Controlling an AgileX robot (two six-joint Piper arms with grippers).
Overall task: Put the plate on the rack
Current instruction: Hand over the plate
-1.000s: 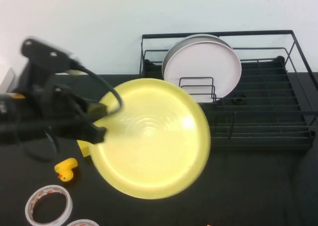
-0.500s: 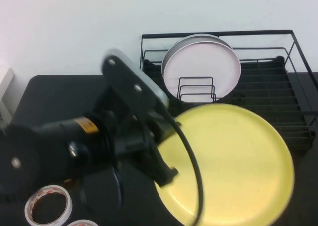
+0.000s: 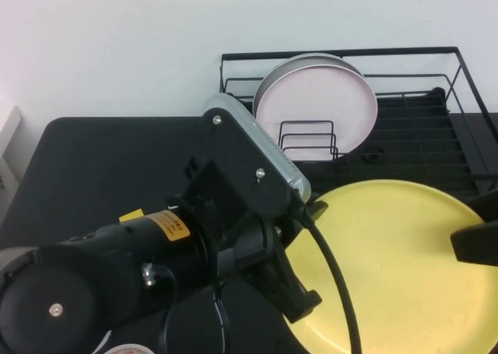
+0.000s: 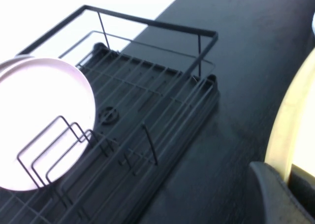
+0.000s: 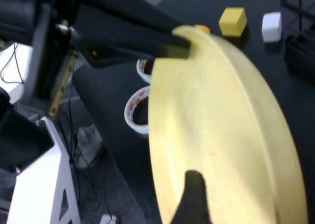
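Next, my right gripper needs to close on the plate's rim (image 4: 281, 152) before my left gripper opens and moves back, because only my left gripper is holding the pale-yellow plate so far.
The pale-yellow plate (image 3: 397, 268) hangs tilted over the table's front right, just in front of the black wire rack (image 3: 412, 175). My left gripper (image 3: 305, 298) is shut on the plate's left rim; its grey finger pinches the rim in the left wrist view (image 4: 290, 179). My right gripper (image 3: 473, 243) is at the plate's right rim, and the plate (image 5: 221, 125) fills the right wrist view with the right gripper (image 5: 196, 199) against its face. The rack (image 4: 147, 111) lies beyond in the left wrist view.
A pale pink plate (image 3: 317, 105) stands upright in the rack's left slots with a grey plate behind it. Tape rolls (image 5: 139, 111), a yellow block (image 5: 232, 21) and a white block (image 5: 271, 26) lie on the black table at the left.
My left arm has carried the plate rightward and forward, from the table's middle to in front of the rack. My right gripper has come into view at the plate's right rim.
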